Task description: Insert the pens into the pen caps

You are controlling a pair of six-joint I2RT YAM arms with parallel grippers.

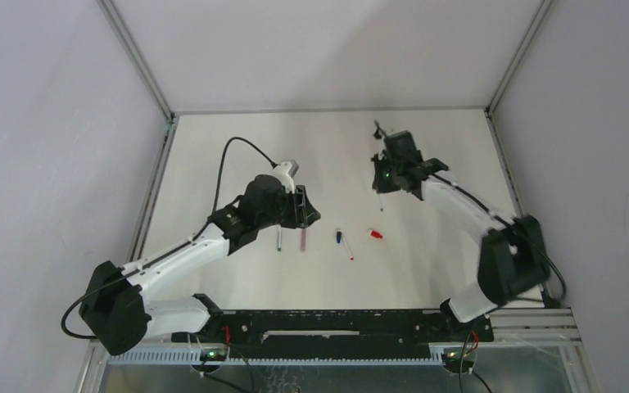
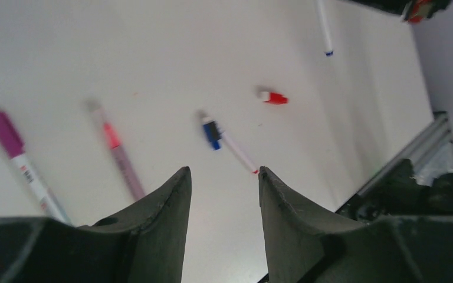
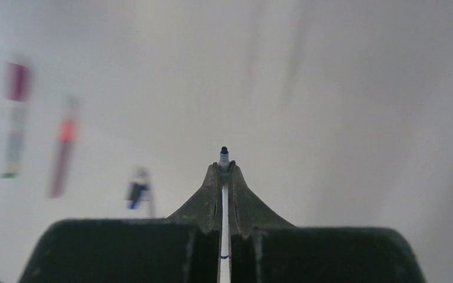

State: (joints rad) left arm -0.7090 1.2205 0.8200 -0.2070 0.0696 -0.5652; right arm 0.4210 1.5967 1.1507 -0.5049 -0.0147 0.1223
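Observation:
My right gripper has the pen's uncapped writing tip sticking out at the gripped end, because the thin white pen's blunt blue end [image 1: 382, 210] hangs below the gripper.
My right gripper [image 1: 383, 170] [image 3: 224, 168] is shut on a thin white pen [image 1: 381, 201] [image 3: 224, 157] with a blue end, held above the back right of the table; this pen also shows in the left wrist view [image 2: 324, 26]. My left gripper [image 1: 303, 214] [image 2: 224, 171] is open and empty, above the pens lying mid-table. There lie a white pen with a magenta cap [image 2: 3, 132] [image 1: 279, 237], a pinkish-red pen [image 2: 118, 156] [image 1: 303, 239], a blue cap [image 2: 212, 134] [image 1: 340, 237] against a white pen with a red tip [image 2: 239, 153], and a loose red cap [image 2: 274, 97] [image 1: 374, 234].
The white table [image 1: 237, 147] has a metal frame rail along its left [image 1: 154, 188] and right edges. A black rail [image 1: 336, 319] runs along the near edge between the arm bases. Grey walls enclose the back and sides.

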